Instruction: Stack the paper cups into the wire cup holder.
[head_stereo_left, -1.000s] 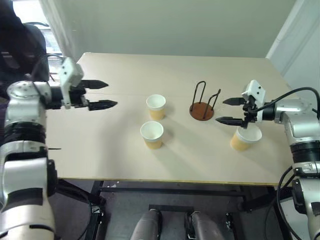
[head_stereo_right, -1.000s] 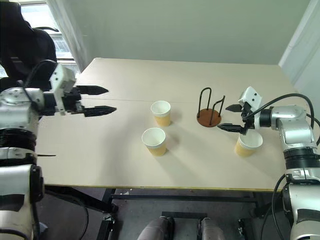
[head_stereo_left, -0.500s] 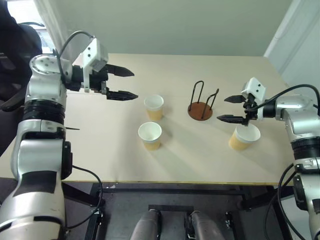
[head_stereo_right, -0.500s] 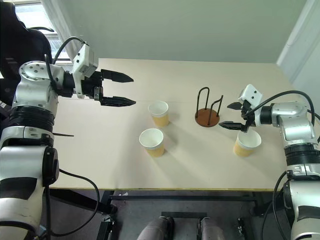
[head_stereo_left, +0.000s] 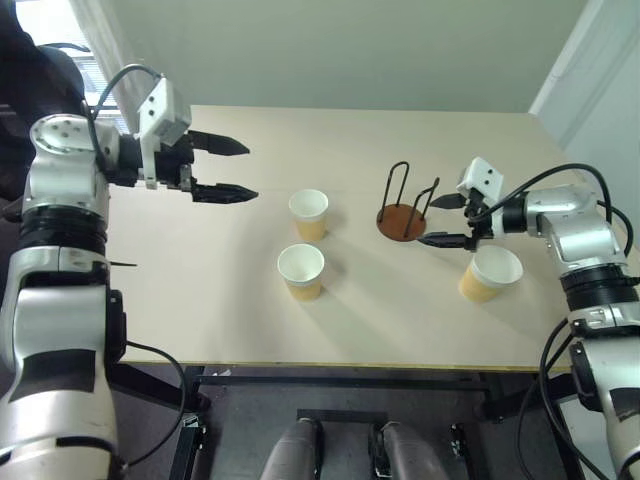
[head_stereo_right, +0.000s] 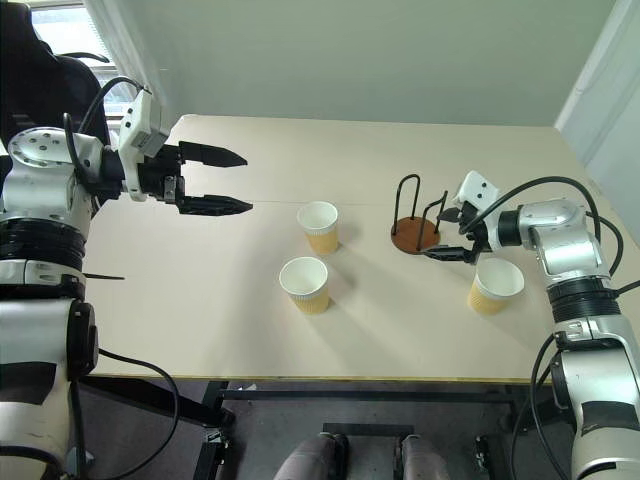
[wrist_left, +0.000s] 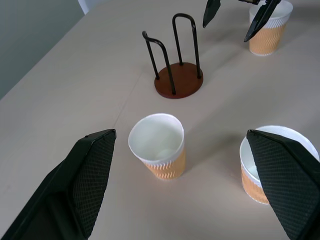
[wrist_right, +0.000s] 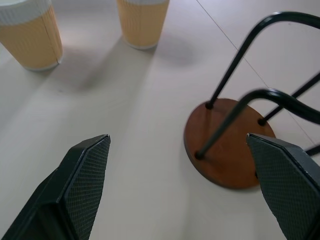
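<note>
I expect the wire cup holder (head_stereo_left: 402, 222) to slide along upright when I pull its loop, because the wire feet (head_stereo_left: 407, 235) are set into a flat brown base.
Three paper cups stand upright on the table: one (head_stereo_left: 309, 213) left of the wire cup holder (head_stereo_left: 402, 215), one (head_stereo_left: 301, 270) nearer the front edge, and one (head_stereo_left: 490, 274) at the right. The holder holds no cup. My left gripper (head_stereo_left: 250, 170) hovers open and empty above the table, left of the two middle cups, pointing at them. My right gripper (head_stereo_left: 425, 221) is open and empty just right of the holder's brown base (wrist_right: 227, 145), with the right cup in front of its fingers and slightly to their right. The left wrist view looks over the nearest cup (wrist_left: 157, 145) toward the holder (wrist_left: 177, 85).
The beige table (head_stereo_left: 200, 300) ends at its front edge close below the cups. A dark chair (head_stereo_right: 40, 70) stands past the table's far left corner, and a wall runs behind the table.
My left gripper has risen and swung right toward the middle cups. My right gripper has slid left, away from the right cup, up to the holder's base. No cup has moved.
</note>
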